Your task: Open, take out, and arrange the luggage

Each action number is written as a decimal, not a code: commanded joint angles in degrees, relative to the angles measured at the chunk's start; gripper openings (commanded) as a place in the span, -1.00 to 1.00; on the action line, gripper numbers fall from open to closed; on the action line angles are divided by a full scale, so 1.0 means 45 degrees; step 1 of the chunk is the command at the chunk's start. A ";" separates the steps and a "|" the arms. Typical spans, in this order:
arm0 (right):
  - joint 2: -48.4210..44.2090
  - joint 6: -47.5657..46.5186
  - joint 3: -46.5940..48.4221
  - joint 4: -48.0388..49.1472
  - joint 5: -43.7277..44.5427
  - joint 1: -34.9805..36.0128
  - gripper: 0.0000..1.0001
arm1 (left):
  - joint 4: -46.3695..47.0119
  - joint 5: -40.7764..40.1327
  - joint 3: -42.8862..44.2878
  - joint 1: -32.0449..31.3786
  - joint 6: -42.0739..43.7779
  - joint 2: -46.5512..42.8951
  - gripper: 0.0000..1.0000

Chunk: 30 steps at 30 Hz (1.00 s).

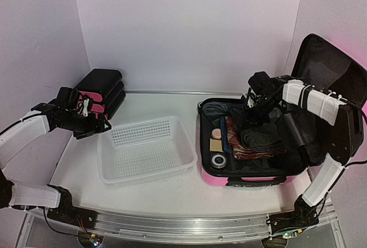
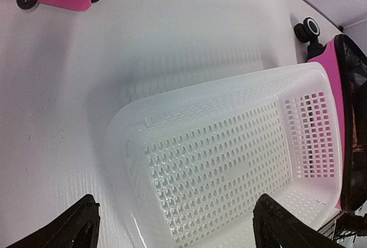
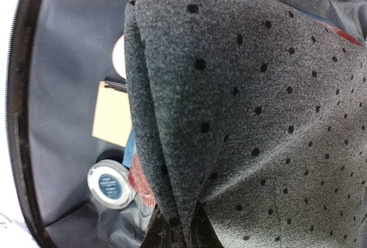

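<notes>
My left gripper is to grasp the basket's end rim (image 1: 100, 155) and straighten the white basket (image 1: 148, 154), now crooked to the open case, before the dotted cloth goes in.
The luggage (image 1: 243, 180), a pink hard-shell case, lies open at the right with its black-lined lid (image 1: 330, 67) standing up. Its pink edge (image 2: 332, 70) and a black wheel (image 2: 309, 29) show in the left wrist view. Inside lie folded clothes, among them a red-brown knit (image 1: 241, 145) and a grey cloth with black dots (image 3: 246, 87). My right gripper (image 1: 253, 108) is over the case, shut on a fold of that dotted cloth (image 3: 183, 232). My left gripper (image 1: 94, 125) hangs open over the left end of the white basket (image 2: 189, 90), nothing between its fingers (image 2: 74, 228).
The white mesh basket (image 1: 148, 172) sits mid-table beside the case. A black drawer unit with pink fronts (image 1: 100, 90) stands at the back left. A round tin (image 3: 110, 183), a tan card (image 3: 113, 113) and a blue strip (image 1: 225, 139) lie in the case's left side.
</notes>
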 commanded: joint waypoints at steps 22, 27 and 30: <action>-0.2248 0.1134 0.0276 0.1076 -0.6169 -0.0493 -1.00 | 0.3009 0.2890 -0.1802 0.0033 -0.0462 0.2154 0.07; -0.1755 0.1411 0.0665 0.1263 -0.6741 0.0242 -1.00 | 0.3272 0.3069 -0.1672 -0.0526 -0.0485 0.2465 -0.07; -0.1385 0.1760 0.1062 0.1622 -0.6722 0.0943 -1.00 | 0.3346 0.2971 -0.1577 -0.1045 -0.0560 0.2610 -0.09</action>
